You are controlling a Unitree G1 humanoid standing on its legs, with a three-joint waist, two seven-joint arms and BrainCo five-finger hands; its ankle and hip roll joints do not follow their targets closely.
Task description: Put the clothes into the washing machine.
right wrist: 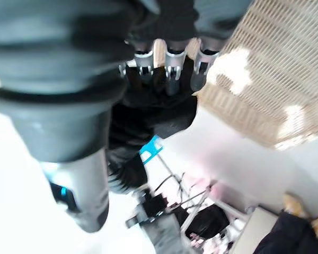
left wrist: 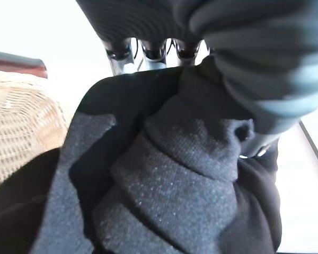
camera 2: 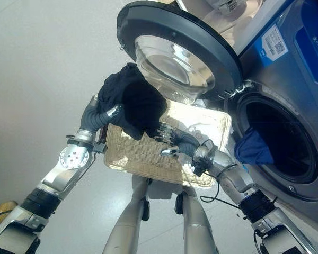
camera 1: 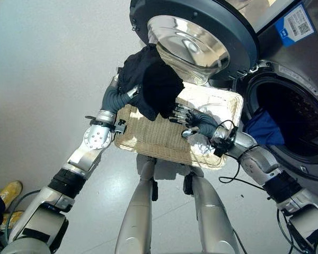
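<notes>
My gripper will leave the white cloth (camera 1: pixel 200 143) behind when it carries the black garment (camera 1: pixel 151 82) to the drum, because the cloth lies apart in the basket.
A black garment (camera 1: pixel 156 84) hangs bunched above a wicker basket (camera 1: pixel 148 140). My left hand (camera 1: pixel 130 93) is shut on its upper part; in the left wrist view the dark cloth (left wrist: pixel 175 174) is gathered between my fingers and thumb. From the right, my right hand (camera 1: pixel 188 117) reaches over the basket, its fingers (right wrist: pixel 167 63) spread and touching the garment's lower edge. At right the washing machine's drum (camera 1: pixel 294 121) stands open, and a blue cloth (camera 1: pixel 265 129) hangs over its front lip.
The machine's round glass door (camera 1: pixel 201 32) is swung open just above the basket and the raised garment. A pair of yellow shoes (camera 1: pixel 8 193) stands on the grey floor at the lower left.
</notes>
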